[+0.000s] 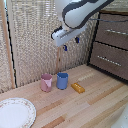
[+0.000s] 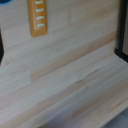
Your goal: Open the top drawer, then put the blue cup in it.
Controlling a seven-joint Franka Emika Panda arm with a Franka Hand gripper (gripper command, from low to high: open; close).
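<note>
A dark seam (image 1: 109,46) separates the two fronts, so the top drawer (image 1: 112,33) will slide straight out by itself when I pull, and the lower drawer will stay shut.
The blue cup (image 1: 62,80) stands upright on the wooden table, between a pink cup and a yellow block. The top drawer (image 1: 114,33), dark brown with a thin silver bar handle, is closed in the cabinet at the exterior view's right. My gripper (image 1: 71,44) hangs high above the table, over the cups and to the exterior view's left of the cabinet. It is open with nothing between its fingers. The wrist view shows part of the blue cup in its top left corner.
A pink cup (image 1: 46,82) and a yellow block (image 1: 77,87) (image 2: 38,17) flank the blue cup. A patterned white plate (image 1: 15,112) lies near the front corner. A like lower drawer (image 1: 107,60) is shut. A woven blind backs the table. The cabinet's dark edge (image 2: 123,30) shows in the wrist view.
</note>
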